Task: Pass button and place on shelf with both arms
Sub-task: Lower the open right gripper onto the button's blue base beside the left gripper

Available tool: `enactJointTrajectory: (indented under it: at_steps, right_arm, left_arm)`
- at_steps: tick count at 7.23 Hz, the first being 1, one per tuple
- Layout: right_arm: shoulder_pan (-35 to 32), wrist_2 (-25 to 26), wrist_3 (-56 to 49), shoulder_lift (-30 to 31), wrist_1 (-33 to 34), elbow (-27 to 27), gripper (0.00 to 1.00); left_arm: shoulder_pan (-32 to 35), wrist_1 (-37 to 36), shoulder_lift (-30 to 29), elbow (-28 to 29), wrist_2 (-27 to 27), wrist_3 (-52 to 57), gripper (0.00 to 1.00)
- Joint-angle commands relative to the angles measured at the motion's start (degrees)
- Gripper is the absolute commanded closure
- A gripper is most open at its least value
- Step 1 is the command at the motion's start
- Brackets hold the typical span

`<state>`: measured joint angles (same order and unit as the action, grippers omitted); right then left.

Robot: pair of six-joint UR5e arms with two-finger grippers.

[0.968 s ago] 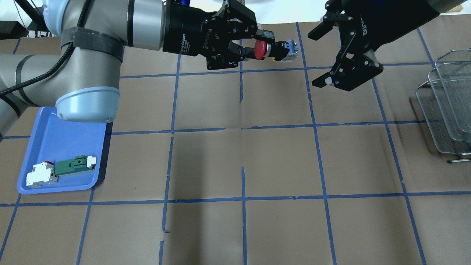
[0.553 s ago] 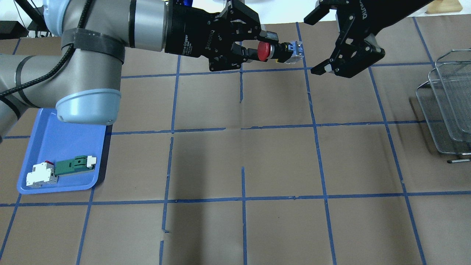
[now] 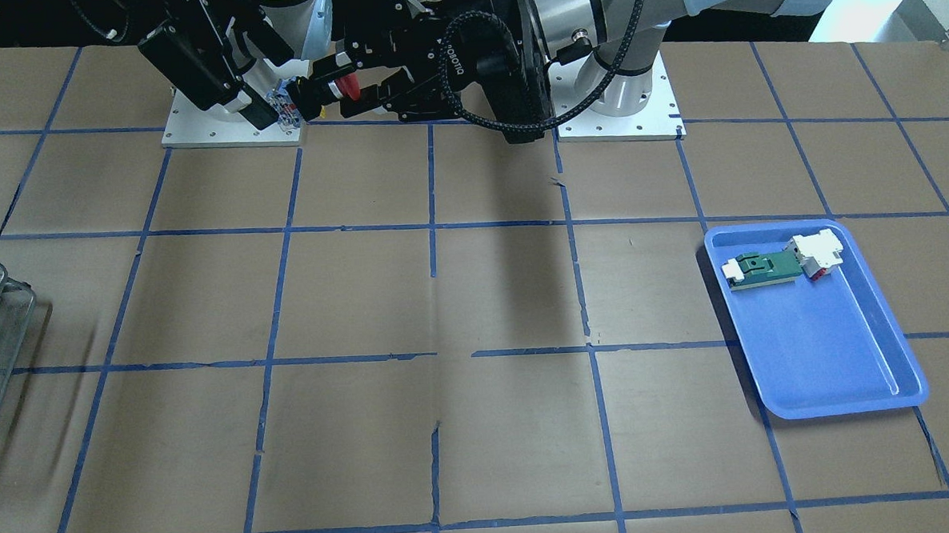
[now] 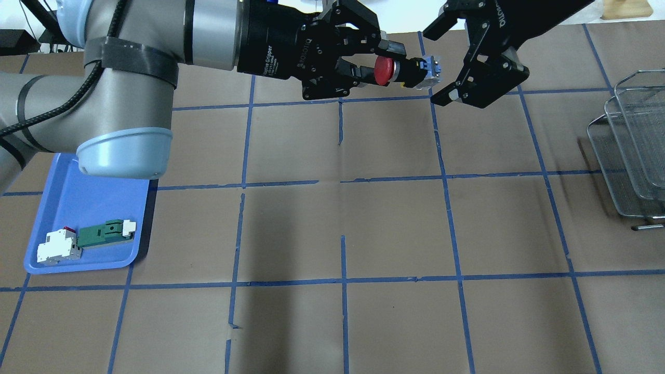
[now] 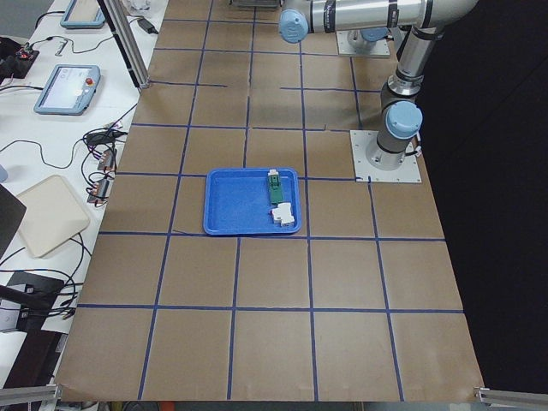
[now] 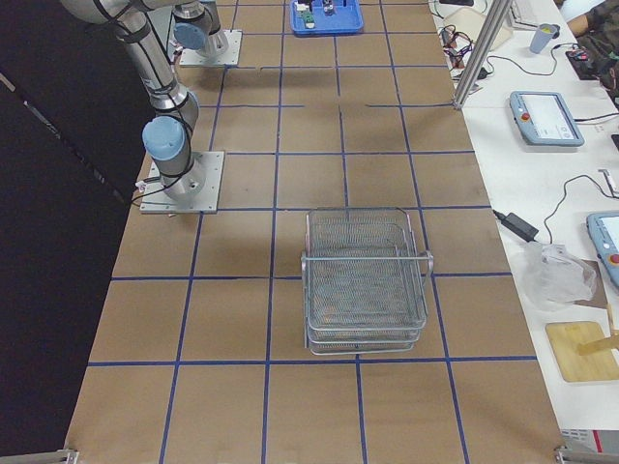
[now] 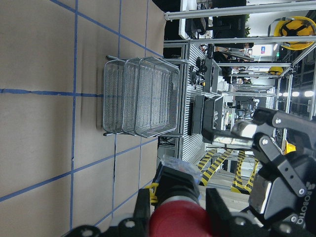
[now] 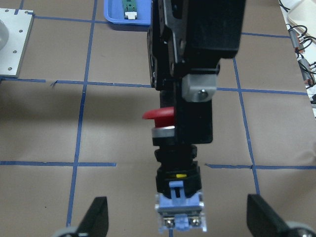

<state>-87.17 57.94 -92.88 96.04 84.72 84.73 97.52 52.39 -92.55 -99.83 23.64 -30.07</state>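
Observation:
I should close my right gripper on the button's bluish base before my left gripper opens and moves back, because my left gripper is holding the button by its red head.
My left gripper (image 4: pixel 383 62) is shut on the button (image 4: pixel 404 72) and holds it level in the air, red head toward the wrist and bluish base pointing right. My right gripper (image 4: pixel 435 65) is open, with a finger on either side of the base and not touching it. In the right wrist view the button (image 8: pixel 177 170) hangs from the left gripper (image 8: pixel 192 98), its base between my open fingertips (image 8: pixel 97 217). The front view shows the button (image 3: pixel 331 89) too. The wire shelf (image 4: pixel 631 145) stands at the table's right edge.
A blue tray (image 4: pixel 88 202) at the near left holds a green-and-white connector piece (image 4: pixel 106 232) and a white part. The shelf also shows in the right side view (image 6: pixel 366 280) and the left wrist view (image 7: pixel 143 96).
My left gripper has carried the button to the right. My right gripper has moved only a little, and the button's base now lies between its open fingers.

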Motion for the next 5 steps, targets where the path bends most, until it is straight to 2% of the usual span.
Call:
enactJointTrajectory:
  at_steps: [1, 2, 3, 4, 5]
  right_arm:
    - [0.0, -0.3, 0.2, 0.0, -0.6, 0.5, 0.0]
    - [0.0, -2.0, 0.1, 0.1, -0.6, 0.5, 0.23]
    - [0.0, -2.0, 0.0, 0.0, -0.6, 0.6, 0.38]
    - [0.0, -1.2, 0.1, 0.1, -0.6, 0.5, 0.82]
    - [0.0, -0.6, 0.0, 0.2, -0.5, 0.4, 1.0]
  left_arm:
    - [0.0, -5.1, -0.5, -0.7, 0.0, -4.4, 1.0]
    - [0.0, -5.2, -0.4, -0.6, 0.1, -4.9, 1.0]
    - [0.0, -5.2, -0.4, -0.5, 0.1, -6.4, 1.0]
    - [0.0, -5.2, 0.3, -0.5, 0.0, -7.4, 1.0]
    - [0.0, -5.2, 0.4, -0.2, 0.0, -7.5, 1.0]
